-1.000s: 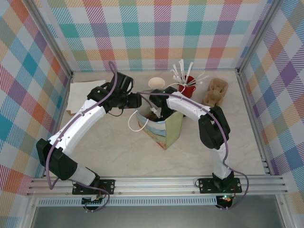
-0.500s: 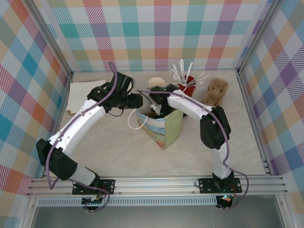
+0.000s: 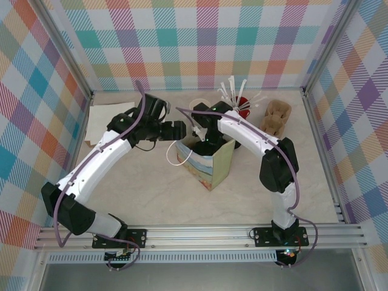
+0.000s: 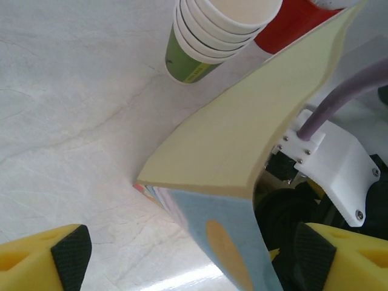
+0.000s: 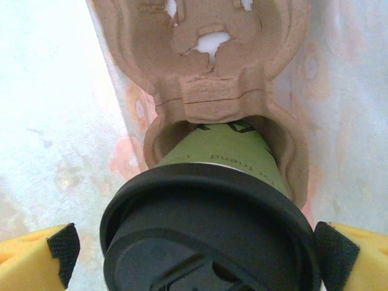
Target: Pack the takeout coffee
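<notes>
The coffee sits in its brown carrier (image 5: 212,103), clear of my right gripper's open fingers, so I should keep going up toward the white straws (image 3: 233,91) until I grip one.
The takeout coffee (image 5: 212,242), an olive-green cup under a black lid, stands in a brown pulp carrier (image 5: 206,54) inside the paper bag (image 3: 209,167). My right gripper (image 5: 194,251) reaches down inside the bag, open. Its yellow fingers (image 5: 36,260) stand on either side of the lid without pressing it. In the top view the right gripper (image 3: 206,128) covers the bag's opening. My left gripper (image 4: 193,257) is open at the bag's left rim, with the bag's wall (image 4: 242,121) loose between its wide-apart fingers. In the top view the left gripper (image 3: 179,129) sits just left of the bag.
A stack of paper cups (image 3: 199,106) and a red cup of white wrapped straws (image 3: 241,104) stand right behind the bag. Another pulp carrier (image 3: 274,116) lies at the back right. Napkins (image 3: 106,121) lie at the back left. The cup stack (image 4: 212,30) is close ahead of the left gripper.
The left gripper has opened wide and let go of the bag's rim. The right gripper has lifted slightly, still inside the bag.
</notes>
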